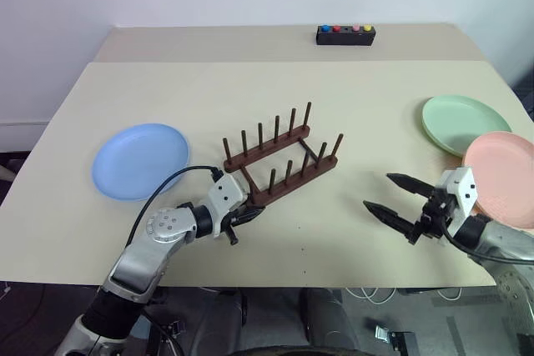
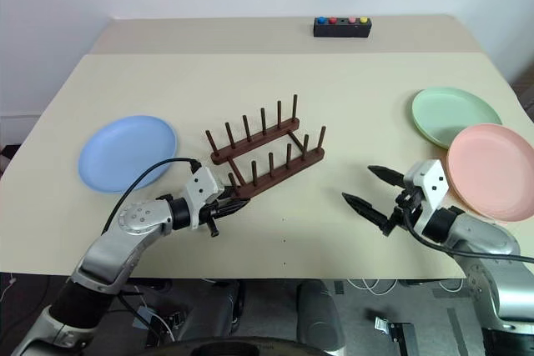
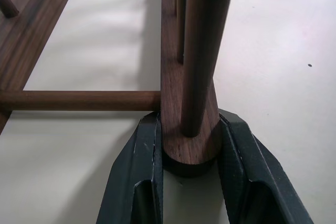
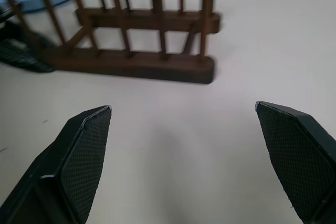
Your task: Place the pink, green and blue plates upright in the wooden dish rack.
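Note:
The dish rack is at an angle, so my left gripper should turn the front rail point(image 1: 297, 181) straight. Then it should let go of the rail's near end point(image 3: 190, 152) and push the rack outward with closed fingers.
The wooden dish rack point(image 1: 279, 160) lies at an angle in the middle of the table, its pegs upright and no plate in it. My left gripper point(image 1: 248, 210) is shut on the near end of its front rail point(image 3: 189, 145), one finger on each side. The blue plate point(image 1: 140, 160) lies flat to the left of the rack. Far right, the green plate point(image 1: 463, 122) lies flat, with the pink plate point(image 1: 503, 177) overlapping its near edge. My right gripper point(image 1: 377, 191) is open and holds nothing, between the rack and the pink plate, pointing at the rack point(image 4: 131, 61).
A small black box with coloured buttons point(image 1: 345, 34) sits at the back of the table point(image 1: 334, 81). The table's front edge runs just below both grippers. Bare tabletop lies between the rack and the right-hand plates.

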You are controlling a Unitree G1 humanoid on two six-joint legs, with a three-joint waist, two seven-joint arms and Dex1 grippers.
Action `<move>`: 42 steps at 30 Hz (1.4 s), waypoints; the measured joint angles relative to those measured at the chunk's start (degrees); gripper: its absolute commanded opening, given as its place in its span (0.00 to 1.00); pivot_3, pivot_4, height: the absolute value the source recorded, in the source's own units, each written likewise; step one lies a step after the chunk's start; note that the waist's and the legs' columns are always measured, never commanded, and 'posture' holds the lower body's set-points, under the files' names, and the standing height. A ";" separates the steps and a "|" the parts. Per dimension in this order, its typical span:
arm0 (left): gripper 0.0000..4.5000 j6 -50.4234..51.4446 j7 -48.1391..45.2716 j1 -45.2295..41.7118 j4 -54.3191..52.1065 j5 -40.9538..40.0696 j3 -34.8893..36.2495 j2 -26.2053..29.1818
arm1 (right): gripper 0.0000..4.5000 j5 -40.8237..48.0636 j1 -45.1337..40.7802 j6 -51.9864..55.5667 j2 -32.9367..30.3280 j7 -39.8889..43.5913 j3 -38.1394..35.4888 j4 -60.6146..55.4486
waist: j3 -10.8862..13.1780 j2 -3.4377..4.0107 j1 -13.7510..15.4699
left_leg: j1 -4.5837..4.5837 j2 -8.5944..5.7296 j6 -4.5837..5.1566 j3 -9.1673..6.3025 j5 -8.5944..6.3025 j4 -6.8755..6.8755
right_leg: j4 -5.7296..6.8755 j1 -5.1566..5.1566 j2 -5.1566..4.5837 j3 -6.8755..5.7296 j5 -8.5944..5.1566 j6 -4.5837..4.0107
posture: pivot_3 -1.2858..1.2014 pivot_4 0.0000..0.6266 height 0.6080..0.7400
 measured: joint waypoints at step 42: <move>0.17 -32.72 -27.33 -36.66 58.95 6.61 -4.05 -14.06 | 1.00 -5.29 15.70 -5.05 3.44 -4.44 0.56 -11.74 | 0.05 -0.13 -0.21 | -0.04 -0.05 0.02 -0.03 -0.01 0.02 | 0.00 0.00 0.00 0.00 -0.01 0.16 | 0.52 0.24 1.00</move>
